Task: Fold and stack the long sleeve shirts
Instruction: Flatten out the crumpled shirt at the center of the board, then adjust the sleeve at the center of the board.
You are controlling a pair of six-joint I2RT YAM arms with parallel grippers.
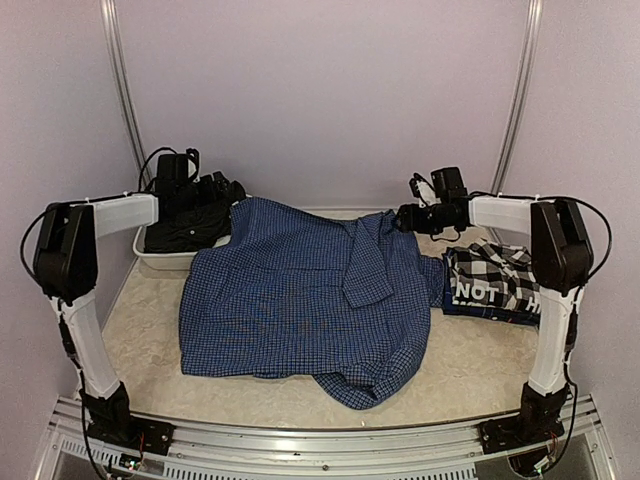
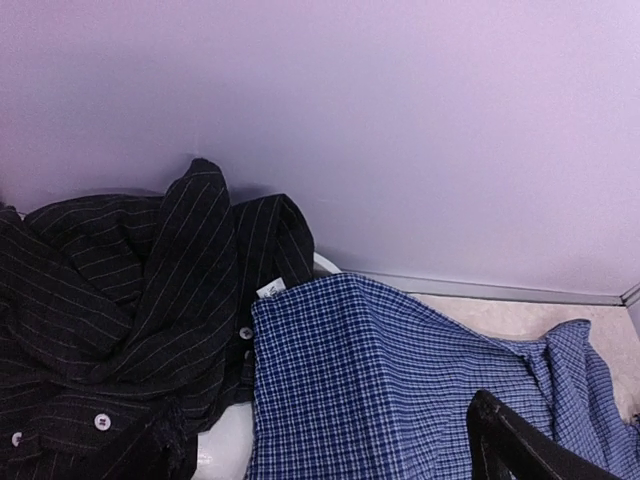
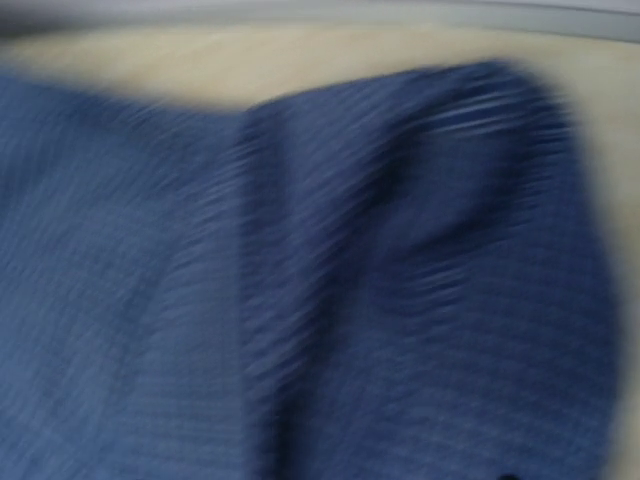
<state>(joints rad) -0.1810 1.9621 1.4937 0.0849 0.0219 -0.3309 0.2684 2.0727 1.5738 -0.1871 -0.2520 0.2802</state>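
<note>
The robot's right gripper should fold the blue shirt's sleeve end (image 1: 369, 289) back toward the shirt's far edge (image 1: 364, 219), because the sleeve end stretches across the shirt's front, a long way from the left gripper.
The blue fine-check shirt (image 1: 300, 300) lies spread over the middle of the table, one sleeve folded across its front. Its far left corner drapes onto the bin rim (image 2: 360, 380). The black shirt (image 1: 190, 225) is heaped in a white bin; close up it shows thin pinstripes (image 2: 120, 300). The black-and-white check shirt (image 1: 490, 285) lies folded at the right. My left gripper (image 1: 222, 190) hovers over the bin's edge, open, with one finger (image 2: 520, 440) far off to the side. My right gripper (image 1: 405, 218) hangs over the blue shirt's far right corner (image 3: 400, 250); that view is blurred, and no fingers close on cloth.
The white bin (image 1: 160, 260) stands at the back left, its rim (image 2: 225, 445) showing under the black shirt. Purple walls close the back and sides. The metal rail (image 1: 320, 440) with both arm bases runs along the near edge.
</note>
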